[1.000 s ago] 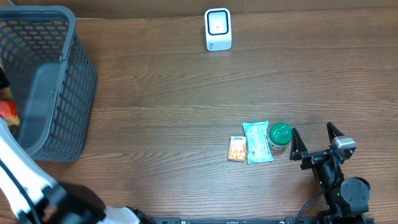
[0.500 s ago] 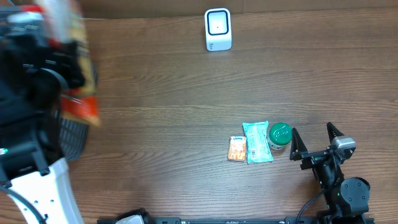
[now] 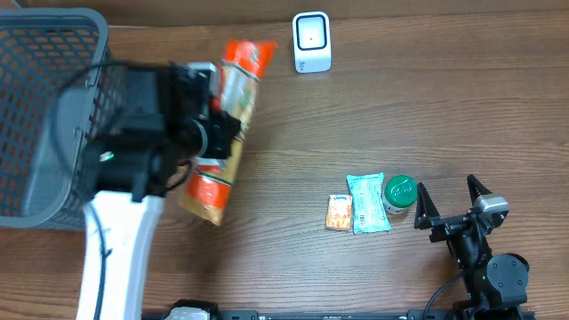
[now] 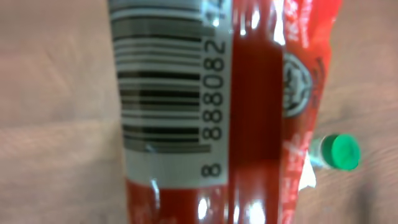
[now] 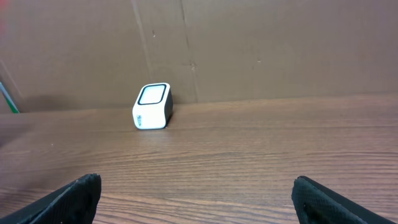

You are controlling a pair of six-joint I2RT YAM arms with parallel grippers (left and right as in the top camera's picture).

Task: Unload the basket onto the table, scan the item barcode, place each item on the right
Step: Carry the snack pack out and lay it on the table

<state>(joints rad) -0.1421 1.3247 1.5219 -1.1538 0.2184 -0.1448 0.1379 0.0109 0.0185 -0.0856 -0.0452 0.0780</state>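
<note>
My left gripper keeps moving the long packet by its middle until it lies next to the small orange packet (image 3: pixel 340 212), since the table there (image 3: pixel 304 204) is open.
A long red and orange packet (image 3: pixel 209 187) hangs over the table left of centre, and my left gripper (image 3: pixel 216 133) is shut on its middle. In the left wrist view the packet (image 4: pixel 249 112) fills the frame, its white barcode label (image 4: pixel 165 93) facing the camera and my own fingers hidden behind it. The white scanner (image 3: pixel 311 42) stands at the far edge, to the right of the packet's top end, and shows in the right wrist view as the scanner (image 5: pixel 152 106). My right gripper (image 3: pixel 452 200) rests near the front right, open and holding nothing (image 5: pixel 198 190).
A grey mesh basket (image 3: pixel 44 20) fills the far left corner. A small orange packet (image 3: pixel 339 212), a pale green packet (image 3: pixel 367 203) and a green-capped jar (image 3: pixel 399 193) lie just left of my right gripper. A brown cardboard wall (image 5: pixel 249 43) backs the table.
My left arm has lifted the red packet out of the basket and swung it right, over the table towards the scanner. The right arm has not moved.
</note>
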